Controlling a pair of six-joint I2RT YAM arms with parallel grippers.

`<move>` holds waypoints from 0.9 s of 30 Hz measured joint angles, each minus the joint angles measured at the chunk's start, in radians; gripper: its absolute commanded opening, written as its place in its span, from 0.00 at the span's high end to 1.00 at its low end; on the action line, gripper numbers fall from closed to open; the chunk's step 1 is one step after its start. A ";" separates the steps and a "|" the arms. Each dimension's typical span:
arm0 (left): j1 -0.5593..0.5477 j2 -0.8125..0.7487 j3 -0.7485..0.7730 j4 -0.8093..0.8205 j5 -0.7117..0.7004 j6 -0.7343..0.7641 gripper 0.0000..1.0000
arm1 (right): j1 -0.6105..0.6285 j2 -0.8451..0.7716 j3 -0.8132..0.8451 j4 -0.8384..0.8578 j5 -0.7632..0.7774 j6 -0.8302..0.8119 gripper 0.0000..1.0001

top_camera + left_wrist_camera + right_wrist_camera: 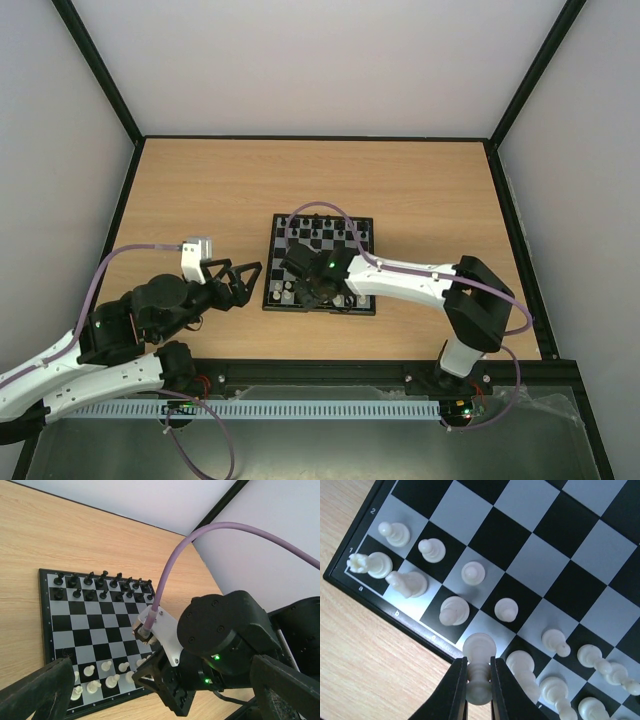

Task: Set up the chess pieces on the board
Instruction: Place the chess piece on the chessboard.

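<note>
The white piece [479, 647] hangs upright above the empty pale back-row square [493, 630] next to the bishop, so my right gripper should lower it further until its base stands there.
The board [340, 246] lies mid-table, with black chessmen [100, 584] on its two far rows. White chess pieces [100, 672] stand on the two near rows. My right gripper [479, 664] is shut on a white piece [480, 650] and holds it upright over the near edge of the board [555, 562], above an empty pale back-row square. A rook [370, 564], knight [407, 583] and bishop [454, 611] stand to its left, with pawns [473, 572] behind them. My left gripper [245, 280] is open and empty, just left of the board.
The right arm [410, 282] reaches across the board's near right corner and hides part of it. Its purple cable [175, 565] arcs over the board. A black frame [310, 138] borders the wooden table. Bare wood lies beyond and to both sides of the board.
</note>
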 measured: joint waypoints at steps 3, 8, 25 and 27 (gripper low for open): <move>0.000 -0.004 -0.006 0.000 0.000 0.000 0.01 | -0.011 0.022 0.016 -0.002 -0.004 -0.010 0.92; 0.000 -0.016 -0.017 0.000 0.000 0.000 0.01 | -0.016 0.055 0.032 -0.010 -0.010 -0.024 0.91; 0.000 -0.028 -0.019 0.000 0.000 0.000 0.01 | -0.023 0.103 0.039 -0.035 -0.010 -0.029 0.89; 0.000 -0.028 -0.021 0.000 0.000 0.000 0.01 | -0.024 0.103 0.039 -0.035 -0.010 -0.030 0.87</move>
